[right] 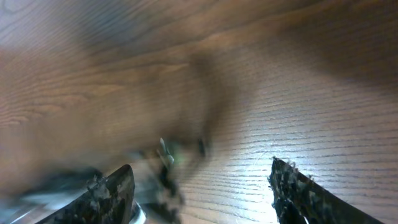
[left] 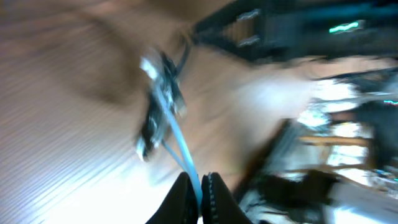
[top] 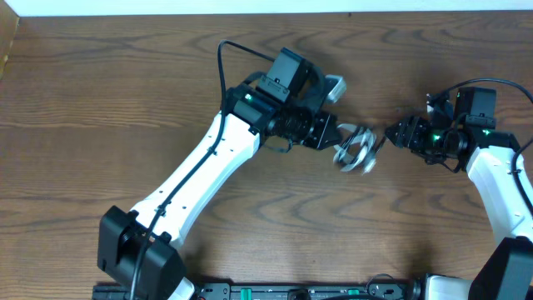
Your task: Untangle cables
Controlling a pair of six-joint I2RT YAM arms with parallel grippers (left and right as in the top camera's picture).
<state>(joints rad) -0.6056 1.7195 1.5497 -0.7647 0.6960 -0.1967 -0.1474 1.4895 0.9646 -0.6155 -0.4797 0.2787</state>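
The bundle dangles by the white cable outside my right gripper's open fingers, so my left gripper should bring it down and grab black cable with the white.
A tangled bundle of cables, white and black, lies between the two arms at the table's middle right. My left gripper is at its left side and is shut on the white cable, which runs from the jaws out to the blurred bundle. My right gripper is just right of the bundle, open, its fingers wide apart in the right wrist view. A blurred piece of the bundle shows near its left finger. Both wrist views are motion-blurred.
The wooden table stretches to the left and front. A white wall edge runs along the back. The left arm's white link crosses the table's middle. The right arm's base stands at the right edge.
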